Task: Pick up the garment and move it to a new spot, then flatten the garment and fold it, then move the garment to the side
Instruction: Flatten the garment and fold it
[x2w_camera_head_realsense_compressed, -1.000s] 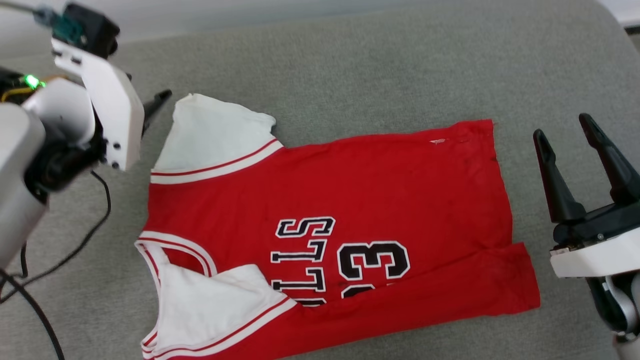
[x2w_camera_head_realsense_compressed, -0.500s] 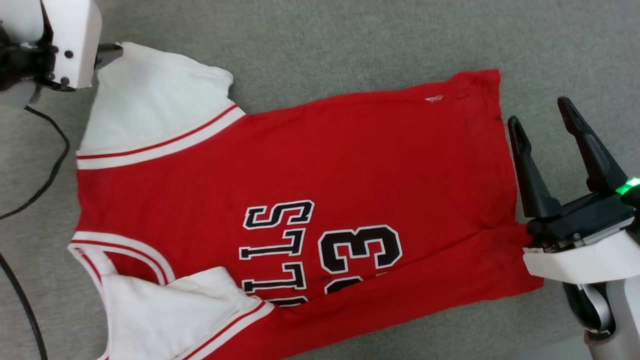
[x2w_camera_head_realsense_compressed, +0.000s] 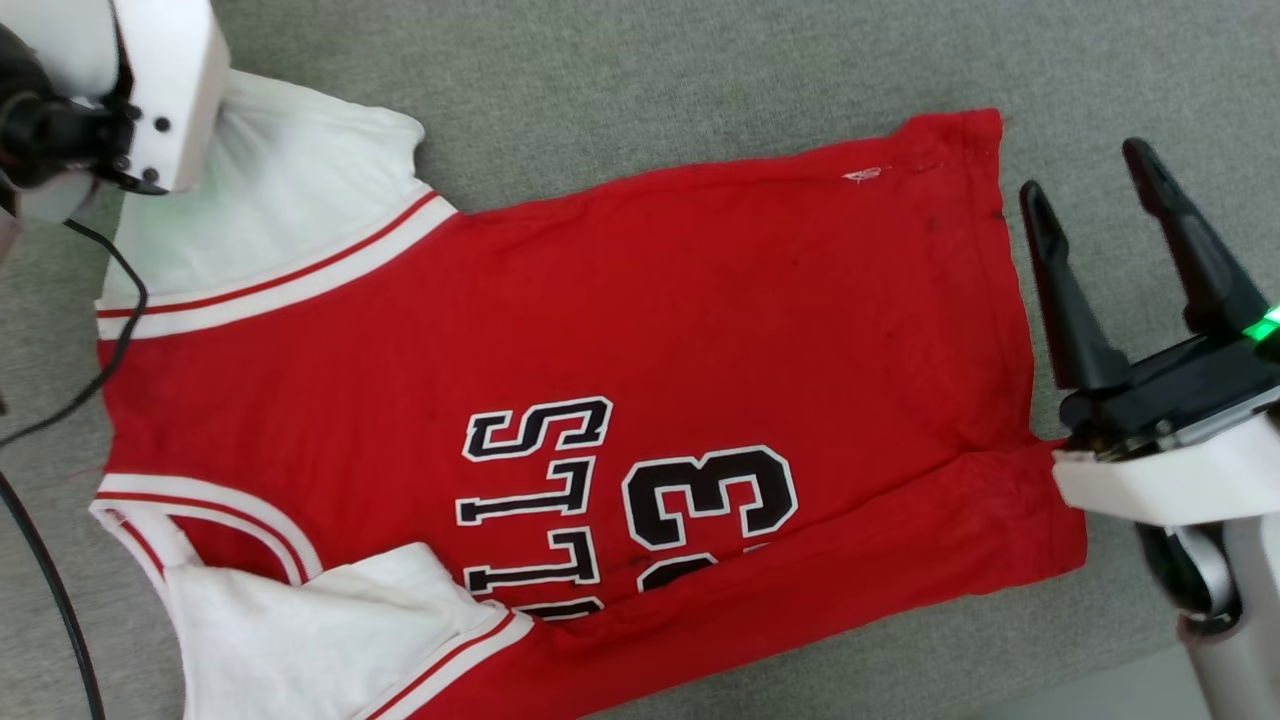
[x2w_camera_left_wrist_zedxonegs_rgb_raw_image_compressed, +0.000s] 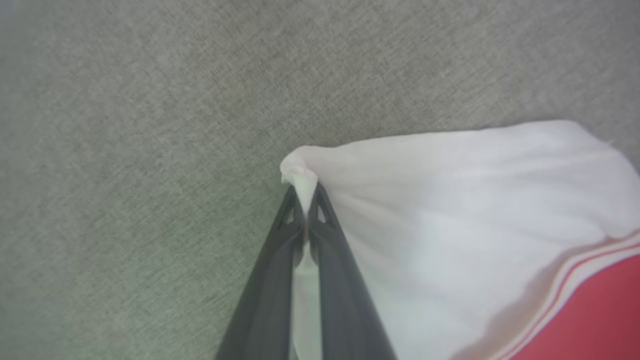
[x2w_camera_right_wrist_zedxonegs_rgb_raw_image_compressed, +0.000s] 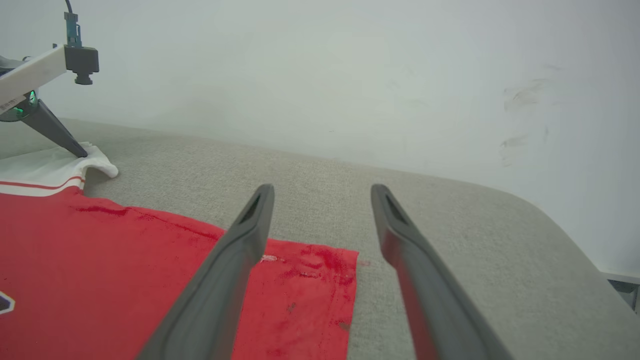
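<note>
My gripper will make the red hem (x2w_camera_head_realsense_compressed: 1060, 504) bunch up and land crumpled when it folds the hem over, because soft creases (x2w_camera_head_realsense_compressed: 974, 461) ripple the hem beside the garment's folded near edge.
The garment (x2w_camera_head_realsense_compressed: 700, 330), a red jersey with white sleeves and black lettering, lies face up and mostly flat on the grey cushion, its near long edge folded over. My left gripper (x2w_camera_left_wrist_zedxonegs_rgb_raw_image_compressed: 302, 200) is shut on the corner of the far white sleeve (x2w_camera_left_wrist_zedxonegs_rgb_raw_image_compressed: 450, 200), with a pinch of cloth bunched between its tips. In the right wrist view the left gripper (x2w_camera_right_wrist_zedxonegs_rgb_raw_image_compressed: 75, 149) touches down on that sleeve at the far left. My right gripper (x2w_camera_head_realsense_compressed: 1088, 175) stands open just beside the red hem (x2w_camera_right_wrist_zedxonegs_rgb_raw_image_compressed: 320, 280), with nothing between its fingers (x2w_camera_right_wrist_zedxonegs_rgb_raw_image_compressed: 240, 250).
The grey cushion (x2w_camera_head_realsense_compressed: 650, 80) stretches beyond the jersey on all sides. It ends at a pale wall (x2w_camera_right_wrist_zedxonegs_rgb_raw_image_compressed: 350, 75) behind and rounds off at its right edge (x2w_camera_right_wrist_zedxonegs_rgb_raw_image_compressed: 575, 240). Black cables (x2w_camera_head_realsense_compressed: 60, 600) hang at the left.
The head camera has tipped down and in, so the whole picture has shifted. My left gripper reached the far sleeve corner and shut on it. The right gripper stays open by the hem.
</note>
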